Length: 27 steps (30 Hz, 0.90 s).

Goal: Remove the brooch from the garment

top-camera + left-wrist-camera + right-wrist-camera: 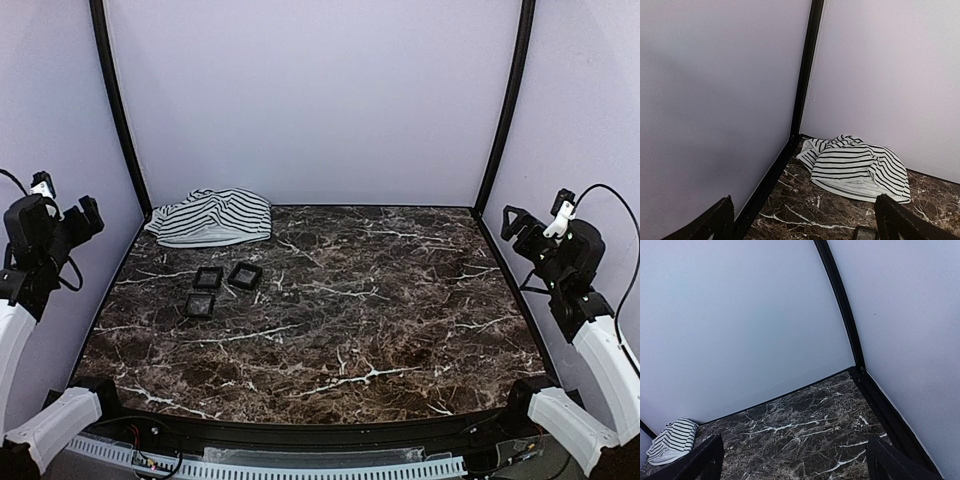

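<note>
The near striped corner (814,177) lies clear of the black boxes, so the robot's open left gripper goes on moving toward the garment (213,219) until its fingers close on that corner.
The garment (211,217), a white top with thin black stripes, lies crumpled in the far left corner of the marble table (350,310). It also shows in the left wrist view (857,167) and the right wrist view (671,441). No brooch shows on it in any view. My left gripper (70,225) hangs raised at the left wall, open and empty, its fingertips (720,220) wide apart. My right gripper (525,228) hangs raised at the right wall, open and empty, its fingertips (705,460) wide apart.
Three small black boxes (208,278) (245,275) (200,306) sit on the table just in front of the garment. Black frame posts (120,110) (505,110) and pale walls close in the back and sides.
</note>
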### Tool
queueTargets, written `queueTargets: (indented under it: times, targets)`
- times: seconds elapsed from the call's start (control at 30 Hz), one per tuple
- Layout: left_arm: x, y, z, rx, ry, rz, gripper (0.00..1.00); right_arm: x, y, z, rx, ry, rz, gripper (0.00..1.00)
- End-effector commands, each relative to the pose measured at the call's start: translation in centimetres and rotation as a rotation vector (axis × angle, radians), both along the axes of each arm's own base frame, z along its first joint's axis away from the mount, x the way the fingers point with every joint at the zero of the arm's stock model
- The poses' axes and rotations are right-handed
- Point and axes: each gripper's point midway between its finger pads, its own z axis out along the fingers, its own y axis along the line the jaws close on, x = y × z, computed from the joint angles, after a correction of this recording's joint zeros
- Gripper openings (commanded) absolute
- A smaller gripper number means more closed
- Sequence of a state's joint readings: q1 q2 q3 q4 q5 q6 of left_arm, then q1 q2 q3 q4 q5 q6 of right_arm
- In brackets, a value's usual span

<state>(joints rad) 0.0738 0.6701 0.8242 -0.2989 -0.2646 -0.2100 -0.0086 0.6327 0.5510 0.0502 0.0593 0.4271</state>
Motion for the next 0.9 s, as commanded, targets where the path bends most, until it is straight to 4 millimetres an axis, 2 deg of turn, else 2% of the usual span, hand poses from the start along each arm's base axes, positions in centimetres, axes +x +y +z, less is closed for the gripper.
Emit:
queueTargets:
  times: [0.0, 0.13, 0.2, 0.23, 0.27, 0.3, 0.33, 0.47, 0.53, 0.57, 0.6, 0.63, 0.67, 0.7, 0.73, 0.77, 0.8, 0.83, 0.87]
  targets:
    - [-0.6, 1.1, -1.5, -0.029, 0.01, 0.074, 1.0, 0.2, 0.0, -0.5, 0.028, 0.017, 0.001, 0.99]
    - [-0.2, 0.1, -1.7, -0.001, 0.004, 0.003, 1.0, 0.9, 0.8, -0.6, 0.002, 0.051, 0.051, 0.99]
    - [0.7, -0.5, -2.3, -0.052, 0.029, -0.027, 1.0, 1.2, 1.4, -0.3, -0.008, 0.075, 0.083, 0.99]
    - [1.6, -1.0, -3.6, -0.077, 0.08, -0.057, 1.0, 1.4, 1.6, -0.4, -0.011, 0.095, 0.097, 0.99]
    - [2.2, -1.3, -3.6, -0.11, 0.084, -0.071, 1.0, 1.6, 1.9, -0.3, -0.014, 0.109, 0.11, 0.99]
    - [3.3, -1.8, -5.0, -0.139, 0.133, -0.095, 1.0, 1.8, 2.1, -0.2, -0.02, 0.122, 0.121, 0.99]
    - [4.0, -2.1, -4.9, -0.17, 0.135, -0.106, 1.0, 2.1, 2.3, -0.6, -0.019, 0.149, 0.135, 0.99]
    - [8.2, -4.4, -7.9, -0.245, 0.25, -0.186, 0.97, 3.0, 5.6, -2.3, -0.03, 0.238, 0.262, 0.99]
    - [10.7, -6.0, -10.6, -0.26, 0.339, -0.223, 0.96, 3.4, 7.1, -3.5, -0.038, 0.278, 0.308, 0.98]
    - [11.6, -6.6, -10.2, -0.26, 0.339, -0.241, 0.95, 3.5, 7.9, -3.9, -0.042, 0.287, 0.325, 0.98]
    - [12.8, -7.7, -11.9, -0.268, 0.385, -0.267, 0.94, 3.6, 8.5, -4.3, -0.044, 0.296, 0.34, 0.98]
    - [13.7, -8.2, -11.6, -0.269, 0.382, -0.283, 0.92, 3.6, 9.2, -4.6, -0.043, 0.303, 0.357, 0.98]
    - [14.8, -9.0, -13.4, -0.272, 0.426, -0.298, 0.92, 3.6, 10.1, -4.9, -0.044, 0.309, 0.382, 0.98]
    - [15.8, -9.3, -12.8, -0.267, 0.418, -0.306, 0.91, 3.6, 10.7, -5.1, -0.041, 0.313, 0.399, 0.98]
    - [16.7, -9.6, -14.8, -0.247, 0.472, -0.304, 0.91, 3.6, 11.2, -5.3, -0.038, 0.317, 0.414, 0.98]
    - [17.8, -9.6, -14.0, -0.22, 0.465, -0.306, 0.9, 3.7, 11.8, -5.5, -0.036, 0.319, 0.431, 0.98]
    - [18.5, -9.3, -16.3, -0.205, 0.532, -0.284, 0.9, 3.7, 12.2, -5.6, -0.033, 0.323, 0.441, 0.98]
    - [19.5, -9.1, -15.6, -0.178, 0.528, -0.276, 0.91, 3.7, 12.7, -5.6, -0.03, 0.322, 0.455, 0.98]
    - [20.1, -8.3, -18.0, -0.167, 0.598, -0.239, 0.91, 3.6, 13.1, -5.6, -0.029, 0.323, 0.466, 0.98]
